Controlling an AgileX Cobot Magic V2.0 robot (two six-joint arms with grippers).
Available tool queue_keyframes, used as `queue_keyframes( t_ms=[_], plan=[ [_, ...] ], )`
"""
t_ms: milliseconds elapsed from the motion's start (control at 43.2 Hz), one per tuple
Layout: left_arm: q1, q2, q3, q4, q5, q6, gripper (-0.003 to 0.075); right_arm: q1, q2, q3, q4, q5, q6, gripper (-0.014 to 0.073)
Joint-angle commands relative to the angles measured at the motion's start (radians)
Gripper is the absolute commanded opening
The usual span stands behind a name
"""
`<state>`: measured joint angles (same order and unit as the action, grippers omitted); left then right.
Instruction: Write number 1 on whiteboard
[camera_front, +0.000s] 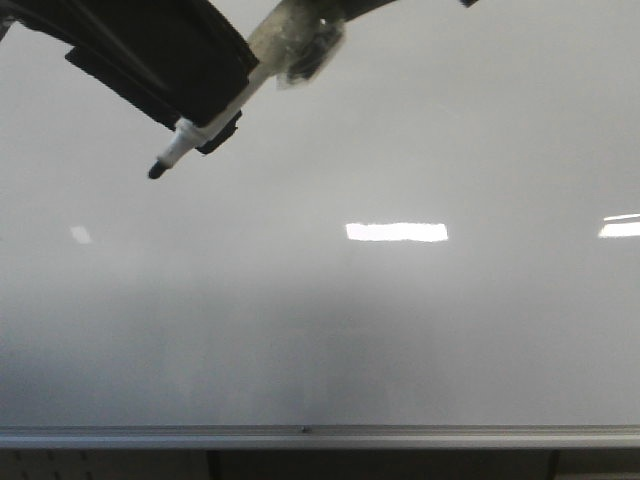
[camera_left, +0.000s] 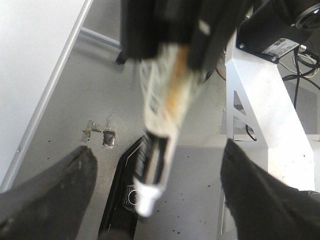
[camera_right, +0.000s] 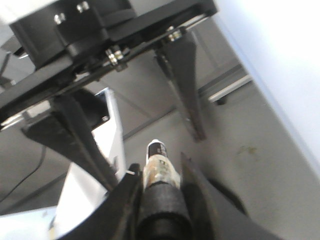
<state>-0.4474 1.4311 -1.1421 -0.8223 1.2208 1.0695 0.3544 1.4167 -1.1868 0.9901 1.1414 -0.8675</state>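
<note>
My left gripper should pull back clear of the marker, which its open fingers surround, before my right gripper brings the marker's nib to the whiteboard.
The whiteboard fills the front view, with its silver edge strip along the bottom. No number 1 shows on it. My right gripper is shut on a tape-wrapped marker. The marker's black nib points down-left over the board, and I cannot tell how far off the surface it is. My left gripper is open, its fingers wide apart on either side of the marker's nib end without touching it. The board's edge also appears beside each wrist.
Bright rectangular light reflections lie on the board. Beyond the board, the left wrist view has grey floor with tape scraps, a black object and the robot's white stand.
</note>
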Motion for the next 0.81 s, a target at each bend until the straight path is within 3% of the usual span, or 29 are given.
queue_keyframes(
  t_ms=[0, 139, 416, 578, 786],
  plan=[
    [-0.008, -0.035, -0.032, -0.065, -0.007, 0.001, 0.0534, -0.027, -0.103, 0.036, 0.045, -0.13, 0.004, -0.0109],
    [-0.008, -0.035, -0.032, -0.052, -0.029, 0.001, 0.0464, -0.055, -0.233, 0.182, 0.028, -0.352, 0.004, -0.0109],
    [-0.004, -0.035, -0.032, -0.025, -0.165, 0.001, -0.0006, -0.075, -0.512, 0.422, 0.014, -0.721, 0.004, -0.0109],
    [-0.004, -0.066, -0.03, 0.06, -0.371, -0.147, -0.002, -0.075, -0.582, 0.473, 0.015, -0.849, 0.004, -0.0109],
    [-0.004, -0.237, 0.07, 0.37, -0.704, -0.541, -0.002, -0.075, -0.579, 0.479, 0.015, -0.915, 0.004, -0.0109]
  ],
)
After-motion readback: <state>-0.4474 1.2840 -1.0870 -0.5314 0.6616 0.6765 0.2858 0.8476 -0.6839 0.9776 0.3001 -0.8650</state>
